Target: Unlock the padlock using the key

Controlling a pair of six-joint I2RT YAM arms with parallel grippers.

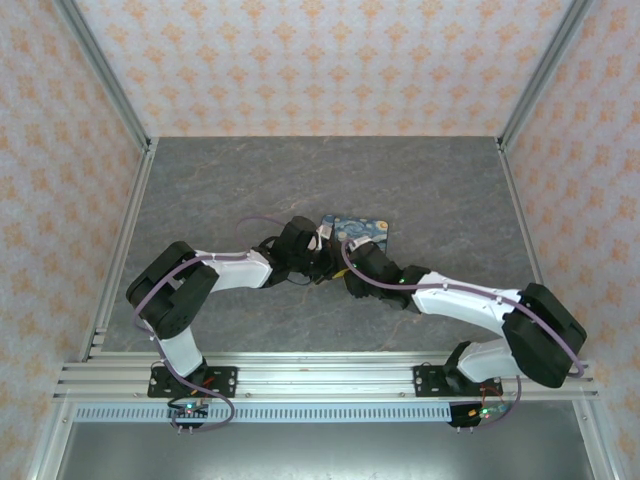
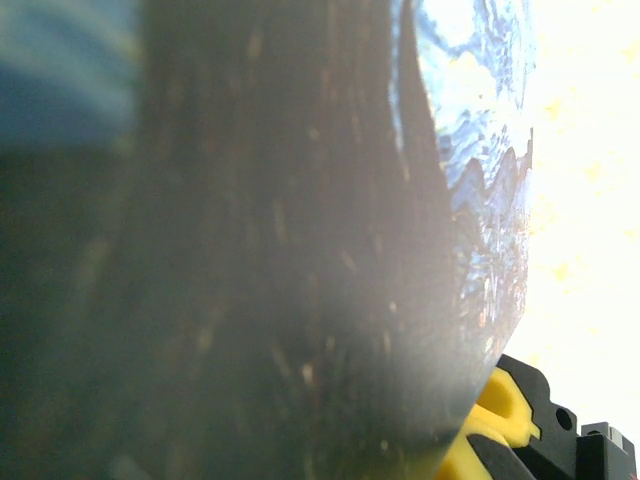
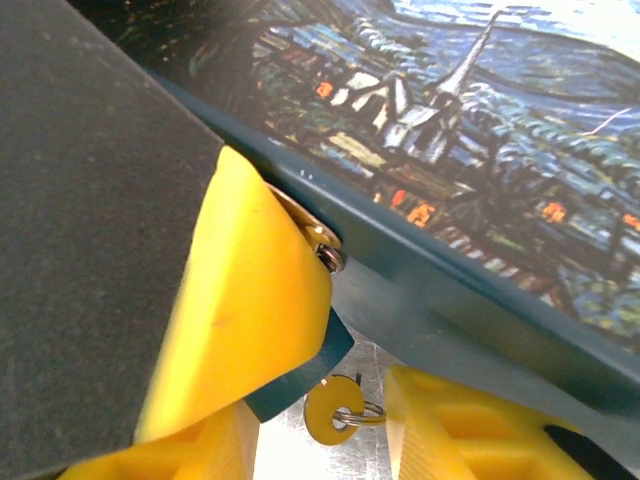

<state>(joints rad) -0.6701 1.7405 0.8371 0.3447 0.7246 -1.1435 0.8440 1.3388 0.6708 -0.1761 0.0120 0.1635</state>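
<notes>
My left gripper covers the padlock below the box's latch (image 3: 322, 240), so my left gripper should move clear before my right gripper takes the padlock's teal body (image 3: 302, 380).
The box (image 1: 358, 230) lies mid-table, its starry-night print facing up. My left gripper (image 1: 318, 252) is at its left edge. In the left wrist view the box (image 2: 478, 150) presses right up to the lens, with one yellow finger (image 2: 497, 410) against its lower edge, but the grip is shut on the padlock. My right gripper (image 1: 345, 264) meets the box's near edge. The right wrist view has the padlock (image 3: 301, 374) with its teal body poking out from under my left gripper's yellow finger (image 3: 250, 330). A brass piece (image 3: 318, 238) touches the box's teal side (image 3: 450, 270). My right gripper's right finger (image 3: 455, 430) shows below the box.
A small round-headed key (image 3: 333, 412) on a wire ring hangs below the padlock over the grey table (image 1: 250, 180). Patterned walls with metal posts (image 1: 110, 100) enclose the table on three sides. A slotted rail (image 1: 320, 380) runs along the near edge.
</notes>
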